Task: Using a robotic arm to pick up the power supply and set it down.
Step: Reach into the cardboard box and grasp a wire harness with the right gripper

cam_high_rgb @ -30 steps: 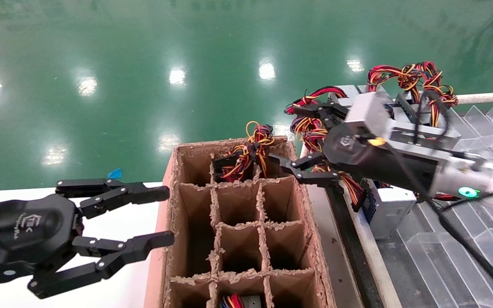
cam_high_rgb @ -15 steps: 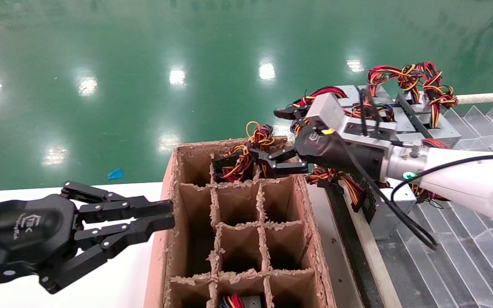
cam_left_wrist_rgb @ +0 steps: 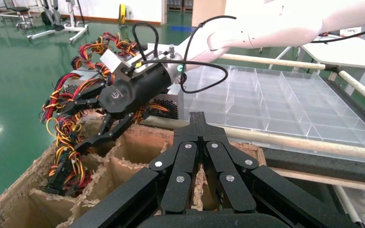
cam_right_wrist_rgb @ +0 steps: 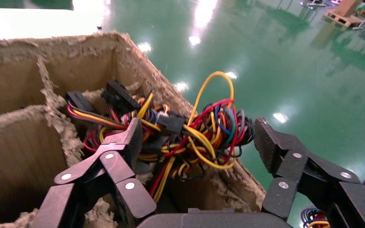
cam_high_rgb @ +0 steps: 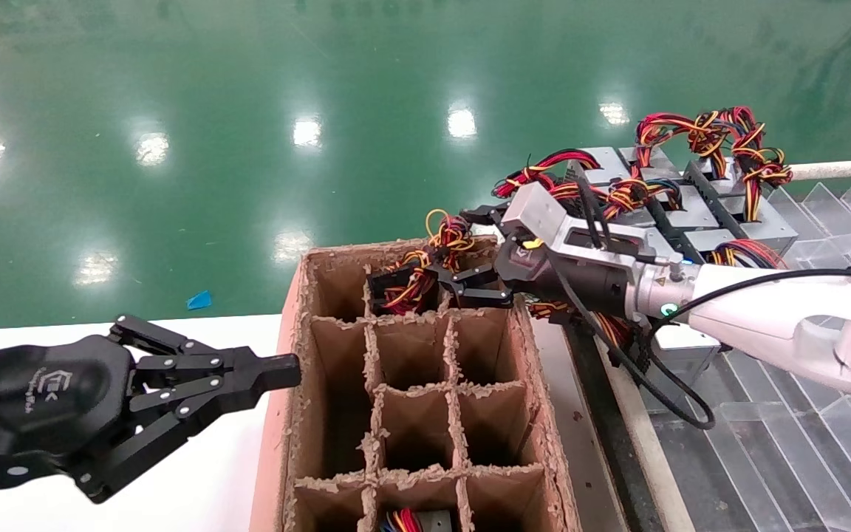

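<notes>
I see yellow and red wires [cam_right_wrist_rgb: 163, 180] going down into the corner cell. So the wire bundle [cam_high_rgb: 455, 232] will leave the neighboring bundle behind when I lift.
The power supply stands in the far right cell of the divided cardboard box [cam_high_rgb: 294, 414]. Only its red-yellow-black wire bundle [cam_high_rgb: 425, 267] [cam_right_wrist_rgb: 197, 130] shows above the rim; the metal body is hidden. My right gripper [cam_high_rgb: 457, 250] [cam_right_wrist_rgb: 199, 137] hangs open at the box's far right corner. One finger stands on each side of the bundle, and neither is pressed on it. In the left wrist view the right gripper [cam_left_wrist_rgb: 88, 121] reaches down over the wires [cam_left_wrist_rgb: 66, 152]. My left gripper [cam_high_rgb: 281, 369] [cam_left_wrist_rgb: 198, 121] is shut and empty beside the box's left wall.
Several more silver power supplies [cam_high_rgb: 691, 214] with wire bundles are stacked at the back right. A clear plastic divided tray [cam_high_rgb: 802, 458] lies under the right arm. Another wire bundle [cam_high_rgb: 403, 521] shows in a near cell. A white table [cam_high_rgb: 196, 488] lies to the left.
The right gripper has swung left and down from above the stacked supplies to the wire bundle in the box's far cell. The left gripper has gone from open to shut.
</notes>
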Motion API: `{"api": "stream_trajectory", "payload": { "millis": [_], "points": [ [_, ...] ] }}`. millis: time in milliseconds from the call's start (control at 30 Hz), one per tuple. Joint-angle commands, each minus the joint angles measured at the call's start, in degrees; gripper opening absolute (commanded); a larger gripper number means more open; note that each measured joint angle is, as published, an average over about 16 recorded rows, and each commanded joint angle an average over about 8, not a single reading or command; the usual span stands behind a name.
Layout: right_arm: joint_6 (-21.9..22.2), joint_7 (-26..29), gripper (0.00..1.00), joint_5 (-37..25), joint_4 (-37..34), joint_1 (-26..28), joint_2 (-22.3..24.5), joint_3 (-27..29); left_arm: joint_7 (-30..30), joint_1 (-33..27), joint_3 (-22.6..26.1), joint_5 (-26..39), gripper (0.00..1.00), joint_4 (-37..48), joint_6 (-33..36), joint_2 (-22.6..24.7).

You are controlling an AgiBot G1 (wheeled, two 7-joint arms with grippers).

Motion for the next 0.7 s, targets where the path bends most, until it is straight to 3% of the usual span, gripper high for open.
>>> {"api": "stream_trajectory", "payload": {
  "millis": [33, 700],
  "points": [
    [0.49, -1.35, 0.0, -0.05, -1.37, 0.22, -0.48, 0.01, 0.0, 0.0, 0.0, 0.0, 0.0, 0.0, 0.0, 0.0],
    [0.0, -6.45, 0.0, -1.08, -5.93, 1.85, -1.34, -0.63, 0.0, 0.0, 0.0, 0.0, 0.0, 0.0, 0.0, 0.0]
  ]
}}
